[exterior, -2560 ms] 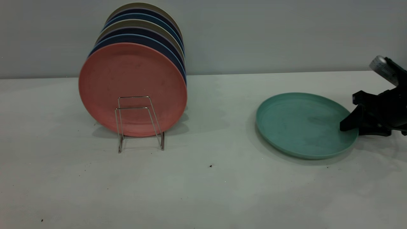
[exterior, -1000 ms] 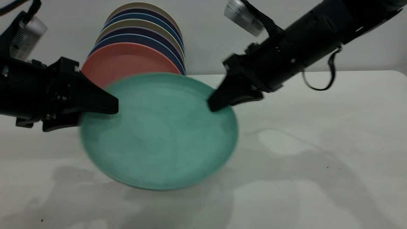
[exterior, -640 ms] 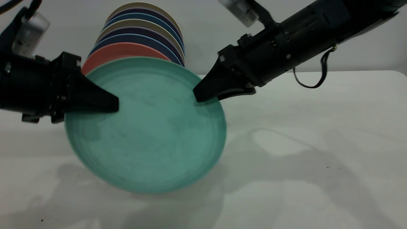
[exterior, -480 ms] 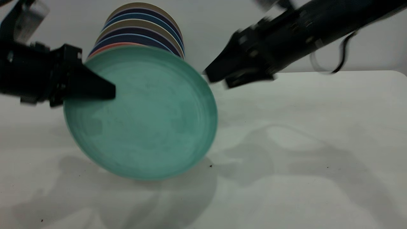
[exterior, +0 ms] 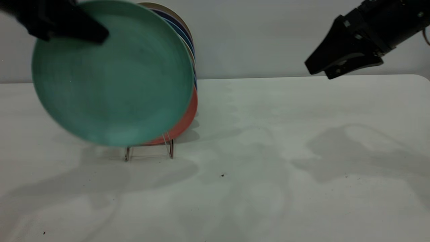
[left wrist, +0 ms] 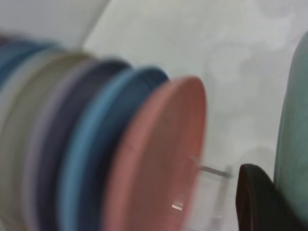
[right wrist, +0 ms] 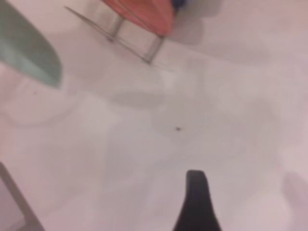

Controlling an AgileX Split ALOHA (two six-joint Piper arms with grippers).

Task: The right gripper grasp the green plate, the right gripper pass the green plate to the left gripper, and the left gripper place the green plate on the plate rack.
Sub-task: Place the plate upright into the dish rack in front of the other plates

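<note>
The green plate hangs in front of the plate rack's end wire (exterior: 166,139), so my left gripper needs to move it outward and down behind that wire (left wrist: 204,190).
The green plate (exterior: 112,72) hangs tilted in the air, in front of the plate rack (exterior: 149,149), covering most of the plates that stand in it. My left gripper (exterior: 99,36) is shut on the plate's upper left rim, with one jaw over its face. In the left wrist view its black finger (left wrist: 259,202) lies against the green plate (left wrist: 294,130), with a rack wire (left wrist: 214,171) beyond. My right gripper (exterior: 318,73) is open and empty, high at the right, well clear of the plate. Its finger (right wrist: 196,202) shows over bare table.
The salmon-pink plate (exterior: 188,116) stands at the front of the rack, with several blue, dark and beige plates (exterior: 184,27) behind it. The white table (exterior: 268,161) has a few dark specks. A grey wall runs behind.
The right gripper has let go of the green plate and pulled back up to the right. The left gripper has lifted the plate up and to the left, in front of the rack.
</note>
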